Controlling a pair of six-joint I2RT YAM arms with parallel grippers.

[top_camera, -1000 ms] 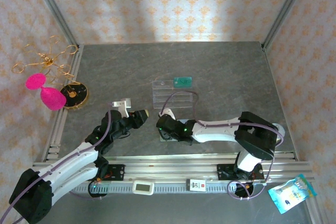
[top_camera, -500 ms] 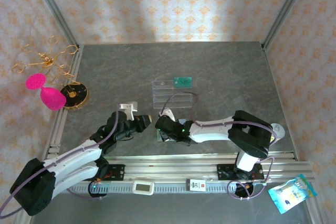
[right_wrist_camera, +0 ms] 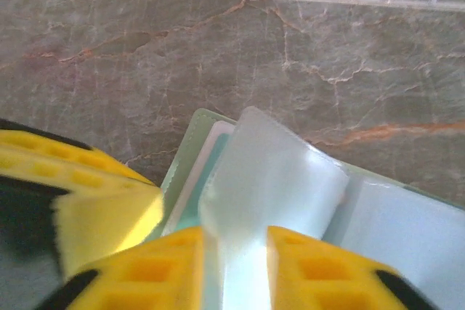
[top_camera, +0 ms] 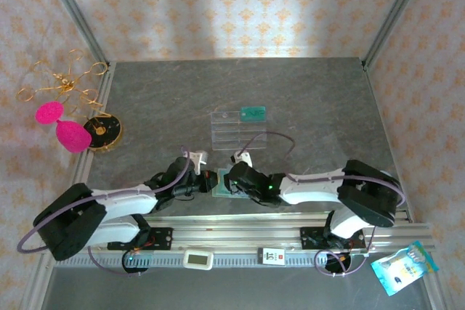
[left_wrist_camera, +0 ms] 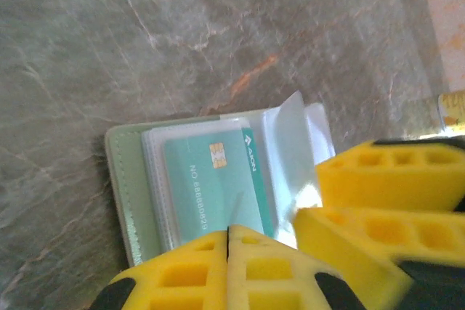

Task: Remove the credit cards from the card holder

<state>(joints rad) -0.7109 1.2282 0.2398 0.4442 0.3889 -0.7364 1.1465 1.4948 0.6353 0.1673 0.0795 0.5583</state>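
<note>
The raised clear sleeve leaf (right_wrist_camera: 277, 173) is standing over the open side of the teal card, so next my left gripper lays the leaf down flat and then my right gripper takes the card by its AION edge (left_wrist_camera: 259, 176) first.
The sage-green card holder (top_camera: 219, 184) lies open on the table near the front edge, between both grippers. In the left wrist view a teal credit card (left_wrist_camera: 213, 188) with a gold chip and white print sits in a clear sleeve of the card holder (left_wrist_camera: 122, 179). My left gripper (left_wrist_camera: 228, 241) is shut, pads pressed together, over the card's near edge. My right gripper (right_wrist_camera: 236, 263) is slightly open by a clear sleeve leaf (right_wrist_camera: 269, 172) that stands raised above the card holder (right_wrist_camera: 187, 143). The right gripper's yellow fingers (left_wrist_camera: 385, 179) show beside the leaf.
A clear compartment tray (top_camera: 238, 130) stands just behind, with another teal card (top_camera: 252, 112) at its far edge. A gold wire stand with pink discs (top_camera: 64, 117) and a black-gold base (top_camera: 102, 131) sit at the left. The rail (top_camera: 240, 234) runs close in front.
My left gripper has swung right and forward up to the card holder. The right gripper has shifted slightly right, and the green holder now shows between the two.
</note>
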